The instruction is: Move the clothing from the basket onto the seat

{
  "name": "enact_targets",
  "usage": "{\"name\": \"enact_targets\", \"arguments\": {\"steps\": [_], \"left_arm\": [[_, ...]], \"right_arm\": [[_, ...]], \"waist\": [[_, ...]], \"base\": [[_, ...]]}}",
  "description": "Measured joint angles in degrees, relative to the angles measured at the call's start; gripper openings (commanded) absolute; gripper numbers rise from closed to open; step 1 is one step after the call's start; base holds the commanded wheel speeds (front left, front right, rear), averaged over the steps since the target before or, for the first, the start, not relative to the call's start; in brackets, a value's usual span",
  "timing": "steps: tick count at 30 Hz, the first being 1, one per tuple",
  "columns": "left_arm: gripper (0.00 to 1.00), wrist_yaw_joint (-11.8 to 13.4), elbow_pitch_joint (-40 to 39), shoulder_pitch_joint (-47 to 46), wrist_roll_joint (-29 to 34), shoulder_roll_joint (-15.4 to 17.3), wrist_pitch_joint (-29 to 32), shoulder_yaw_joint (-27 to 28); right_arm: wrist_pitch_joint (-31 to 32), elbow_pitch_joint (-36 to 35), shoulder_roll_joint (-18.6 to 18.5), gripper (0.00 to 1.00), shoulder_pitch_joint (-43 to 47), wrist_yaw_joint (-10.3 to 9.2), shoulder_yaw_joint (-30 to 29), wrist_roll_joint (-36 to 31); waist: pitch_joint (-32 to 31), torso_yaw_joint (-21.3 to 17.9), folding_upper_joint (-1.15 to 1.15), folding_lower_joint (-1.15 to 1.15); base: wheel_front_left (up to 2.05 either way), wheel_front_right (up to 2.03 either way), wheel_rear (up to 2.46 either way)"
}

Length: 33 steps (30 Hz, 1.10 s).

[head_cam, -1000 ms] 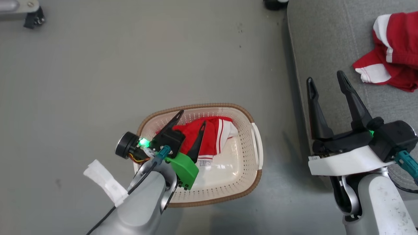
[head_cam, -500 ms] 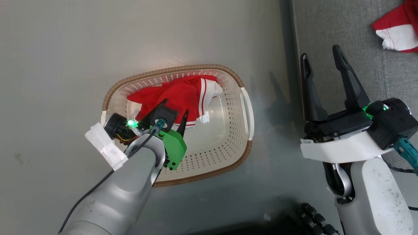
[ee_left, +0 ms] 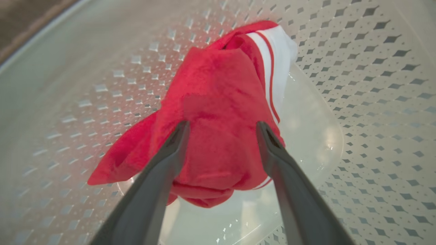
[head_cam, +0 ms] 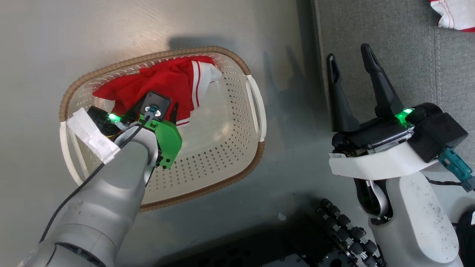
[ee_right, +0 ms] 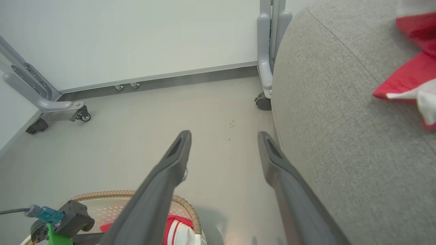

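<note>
The basket bottom (head_cam: 209,116) is clearly in sight next to the bunched red garment (head_cam: 162,83). The basket should be empty when I lift the red garment out.
The cream basket (head_cam: 230,55) stands on the floor with a bunched red garment (head_cam: 163,79) against its far wall. My left gripper (head_cam: 165,107) reaches down into the basket. In the left wrist view it (ee_left: 222,124) is open, its two fingers on either side of the red garment (ee_left: 218,102), whose white striped panel lies to the right. My right gripper (head_cam: 349,52) hangs open and holds nothing over the edge of the grey seat (head_cam: 389,44). Another red-and-white garment (head_cam: 456,13) lies on the seat, also in the right wrist view (ee_right: 408,78).
The robot's dark base with black rollers (head_cam: 345,230) sits at the lower edge, near the basket. In the right wrist view, wheeled grey frame legs (ee_right: 51,105) and a castor post (ee_right: 265,68) stand along a white wall beyond the seat (ee_right: 340,136).
The head camera has tilted down and turned, shifting the whole picture. My left gripper has gone lower into the basket, closer around the red garment. The right gripper stays open.
</note>
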Motion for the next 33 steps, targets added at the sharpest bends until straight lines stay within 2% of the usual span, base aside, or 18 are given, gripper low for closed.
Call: {"name": "enact_targets", "arguments": {"steps": [9,25,26,27,28,29,33], "left_arm": [[1.0,1.91,1.68,-1.79,-0.4,2.05,5.46,-0.33],[0.98,1.49,2.19,-3.21,-0.37,4.58,17.06,-2.6],[0.74,1.67,2.18,-3.22,-0.37,4.81,17.98,-2.79],[0.55,1.8,2.19,-3.24,-0.31,5.09,18.74,-3.05],[0.4,1.9,2.21,-3.24,0.01,5.32,19.61,-3.36],[0.0,1.9,2.23,-3.23,0.04,5.42,19.96,-3.47],[0.0,2.19,2.23,-3.23,0.24,5.73,21.21,-4.44]], "right_arm": [[-0.26,0.26,0.02,1.0,-1.4,0.01,0.89,2.1],[-0.31,-1.03,0.03,1.0,-2.32,0.0,2.11,3.91],[-0.31,-1.21,0.04,1.0,-2.35,0.01,2.1,3.98],[-0.31,-1.33,0.04,1.0,-2.36,0.01,2.07,3.98],[-0.31,-1.47,0.04,1.0,-2.36,0.01,1.93,3.98],[-0.31,-1.59,0.04,1.0,-2.33,0.01,1.75,3.97],[-0.32,-2.18,0.04,1.0,-2.15,0.0,1.13,3.87]], "waist": [[3.55,-3.04,0.0,0.0],[6.94,-5.89,0.0,-0.01],[7.13,-6.07,0.0,-0.01],[7.31,-6.25,0.0,-0.01],[7.47,-6.39,0.0,-0.01],[7.57,-6.47,0.0,-0.01],[7.68,-6.54,0.0,-0.01]], "base": [[0.0,0.0,0.0],[0.0,0.0,0.0],[0.0,0.0,0.0],[0.0,0.0,0.0],[0.0,0.0,0.0],[0.0,0.0,0.0],[0.0,0.0,0.0]]}}
